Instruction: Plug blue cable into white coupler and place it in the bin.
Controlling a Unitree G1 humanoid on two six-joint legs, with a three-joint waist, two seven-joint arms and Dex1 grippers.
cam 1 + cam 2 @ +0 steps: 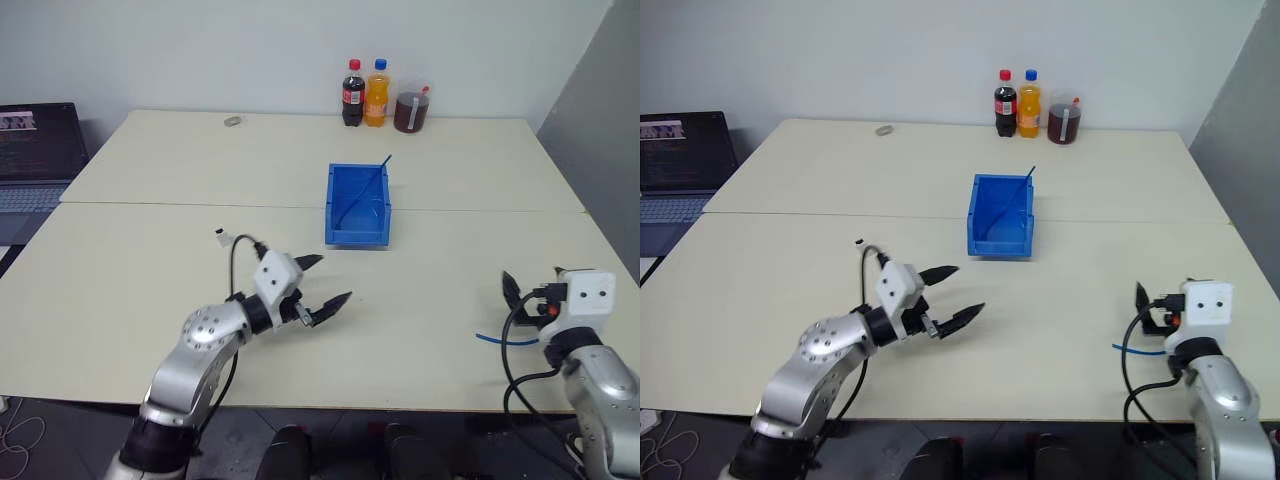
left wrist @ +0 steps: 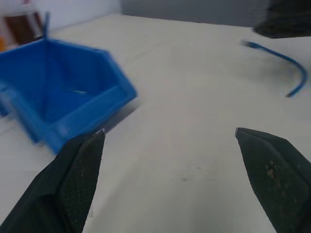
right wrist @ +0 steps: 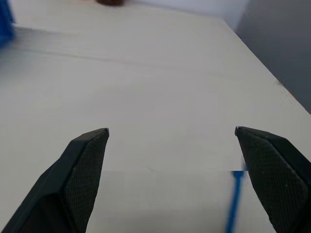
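I expect the blue cable (image 1: pixel 488 339) to keep a springy arch along its length when I lift it by the plug, because it lies in a smooth, shallow curve (image 1: pixel 510 343).
The blue cable (image 1: pixel 503 340) lies in a curve on the table at the near right, just left of my right arm; its plug end (image 2: pixel 250 44) is free. My right gripper (image 3: pixel 171 129) hovers open and empty above the table beside the cable (image 3: pixel 235 194). A tiny white coupler (image 1: pixel 219 236) sits on the table left of centre, just beyond my left arm. My left gripper (image 1: pixel 335 276) stands open and empty, pointing towards the bright-blue bin (image 1: pixel 330 205) at the table's middle. A darker, straight blue cable (image 1: pixel 372 182) leans inside the bin.
Two bottles (image 1: pixel 353 93) and a jar of dark liquid (image 1: pixel 411 108) stand at the table's far edge. A small grey ring (image 1: pixel 233 121) lies far left. A laptop (image 1: pixel 35 150) sits off the table's left side. A grey wall (image 1: pixel 600 110) borders the right.
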